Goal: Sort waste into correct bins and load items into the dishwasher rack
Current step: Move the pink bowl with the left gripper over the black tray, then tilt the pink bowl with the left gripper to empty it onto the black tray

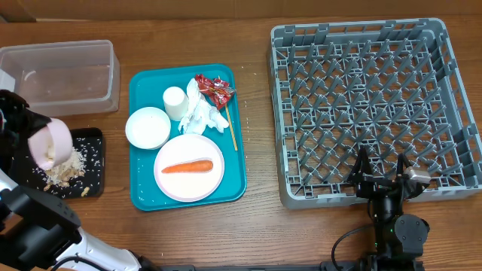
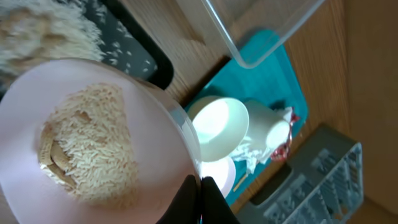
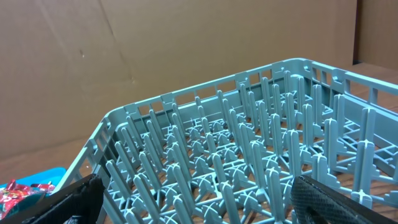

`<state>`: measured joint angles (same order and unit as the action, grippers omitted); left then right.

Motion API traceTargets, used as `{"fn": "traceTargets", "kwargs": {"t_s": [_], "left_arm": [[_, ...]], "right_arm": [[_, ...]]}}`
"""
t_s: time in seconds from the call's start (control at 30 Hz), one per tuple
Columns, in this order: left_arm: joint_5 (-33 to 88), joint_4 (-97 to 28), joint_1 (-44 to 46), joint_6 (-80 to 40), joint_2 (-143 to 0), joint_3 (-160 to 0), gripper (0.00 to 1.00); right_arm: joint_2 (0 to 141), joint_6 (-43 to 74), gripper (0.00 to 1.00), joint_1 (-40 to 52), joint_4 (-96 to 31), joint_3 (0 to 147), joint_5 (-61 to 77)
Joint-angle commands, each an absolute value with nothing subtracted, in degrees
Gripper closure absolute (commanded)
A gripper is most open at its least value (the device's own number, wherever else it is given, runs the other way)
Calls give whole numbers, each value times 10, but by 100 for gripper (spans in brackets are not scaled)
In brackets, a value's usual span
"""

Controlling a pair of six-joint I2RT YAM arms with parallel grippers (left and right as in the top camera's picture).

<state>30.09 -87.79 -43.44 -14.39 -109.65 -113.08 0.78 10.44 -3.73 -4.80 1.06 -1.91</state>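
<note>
Rice scraps (image 2: 96, 146) cling inside the tilted pink bowl, so next I tip the bowl more over the black tray (image 1: 74, 167) with my left gripper before I carry it away.
My left gripper (image 2: 199, 194) is shut on the rim of a pink bowl (image 2: 155, 124), held tilted over the black tray (image 1: 92, 140). Beige rice scraps (image 2: 93, 146) cling inside the bowl, and a heap of them (image 1: 65, 172) lies on the tray. The clear tub (image 1: 64, 75) stands behind it. On the teal tray (image 1: 143, 86) sit a second bowl (image 1: 147, 127), a cup (image 1: 175, 102), napkins (image 1: 202, 114), a red wrapper (image 1: 215, 89), a chopstick (image 1: 232, 128) and a plate (image 1: 167, 181) bearing the carrot (image 1: 187, 167). My right gripper (image 1: 382, 170) hangs open at the grey rack's (image 1: 376, 98) near edge.
The rack (image 3: 249, 155) fills the right wrist view, pegs upright and nothing in it. The teal tray lies between the tub and the rack. Cardboard walls stand behind the table. Bare wood runs along the table's front edge.
</note>
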Motion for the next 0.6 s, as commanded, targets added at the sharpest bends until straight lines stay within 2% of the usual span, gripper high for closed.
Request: {"fn": "traceTargets", "kwargs": {"t_s": [0.0, 0.33, 0.57], "left_arm": [[439, -840, -459, -55, -1079, -1051, 96], [561, -687, -533, -12, -1079, -874, 96], [695, -675, -566, 65, -1079, -848, 96]], "right_arm": [[2, 102, 0, -40, -46, 5, -25], [2, 102, 0, -40, -46, 5, -25], [2, 102, 0, -40, -46, 5, -25]]}}
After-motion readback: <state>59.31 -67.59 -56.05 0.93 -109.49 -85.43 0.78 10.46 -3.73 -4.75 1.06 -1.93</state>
